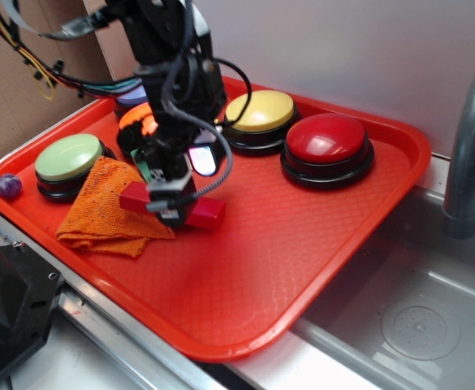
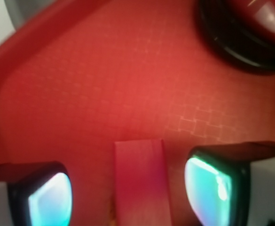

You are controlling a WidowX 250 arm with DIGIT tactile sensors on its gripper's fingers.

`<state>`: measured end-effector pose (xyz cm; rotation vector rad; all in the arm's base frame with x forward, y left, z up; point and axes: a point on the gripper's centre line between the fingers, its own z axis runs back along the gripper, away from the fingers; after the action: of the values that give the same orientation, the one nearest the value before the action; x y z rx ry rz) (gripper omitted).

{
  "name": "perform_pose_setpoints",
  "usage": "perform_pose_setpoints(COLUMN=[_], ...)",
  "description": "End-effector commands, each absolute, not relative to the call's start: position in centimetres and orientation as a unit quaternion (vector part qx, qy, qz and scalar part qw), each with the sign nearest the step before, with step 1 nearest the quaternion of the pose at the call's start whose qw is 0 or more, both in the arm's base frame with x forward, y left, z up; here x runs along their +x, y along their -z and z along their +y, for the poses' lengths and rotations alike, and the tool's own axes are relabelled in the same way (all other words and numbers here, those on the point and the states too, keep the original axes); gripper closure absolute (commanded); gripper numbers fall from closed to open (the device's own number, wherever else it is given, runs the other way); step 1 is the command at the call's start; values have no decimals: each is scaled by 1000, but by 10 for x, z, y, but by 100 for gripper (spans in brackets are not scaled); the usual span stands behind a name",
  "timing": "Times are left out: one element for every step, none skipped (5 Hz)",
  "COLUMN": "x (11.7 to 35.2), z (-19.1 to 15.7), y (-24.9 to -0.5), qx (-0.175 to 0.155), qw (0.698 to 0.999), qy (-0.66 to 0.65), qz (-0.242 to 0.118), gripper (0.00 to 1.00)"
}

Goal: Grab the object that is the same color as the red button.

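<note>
My gripper will lift the red block (image 1: 207, 213) free and leave the orange cloth behind, since one end (image 1: 135, 197) of the block lies over the cloth.
The object, a long red block (image 1: 209, 213) (image 2: 139, 179), lies with its left part on top of an orange cloth and its right part over the red tray (image 1: 343, 260). My gripper (image 1: 172, 203) (image 2: 128, 195) is down over the block's middle. It is open: in the wrist view the left finger (image 2: 48, 200) and right finger (image 2: 208, 190) stand on either side of the block, with a strip of tray showing in each gap. The red button (image 1: 328, 142) (image 2: 264, 14), a glossy dome on a black base, sits at the tray's back right, apart from the gripper.
A yellow button (image 1: 260, 111) stands beside the red one, a green button (image 1: 68, 157) at the tray's left, and an orange button (image 1: 140, 120) partly behind the arm. The orange cloth (image 1: 111, 211) touches the block's left end. A purple ball (image 1: 8, 186) lies far left. A metal sink (image 1: 416, 317) and faucet (image 1: 464, 154) are on the right.
</note>
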<state>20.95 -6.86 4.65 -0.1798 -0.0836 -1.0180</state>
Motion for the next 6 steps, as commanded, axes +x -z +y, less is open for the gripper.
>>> perform_pose_setpoints(x=[211,212,214,213,217,220], z=[-69,-70,-72,-74,-73,-71], y=[-32,-26,-23,-23,-24,-37], qx=[-70,-62,-47,-42,-53,-44], qw=[867,870,870,866,874,896], qy=[491,488,489,498,483,442], qz=[-43,-37,-30,-24,-13,-14], gripper=[0,0,44,100,100,100])
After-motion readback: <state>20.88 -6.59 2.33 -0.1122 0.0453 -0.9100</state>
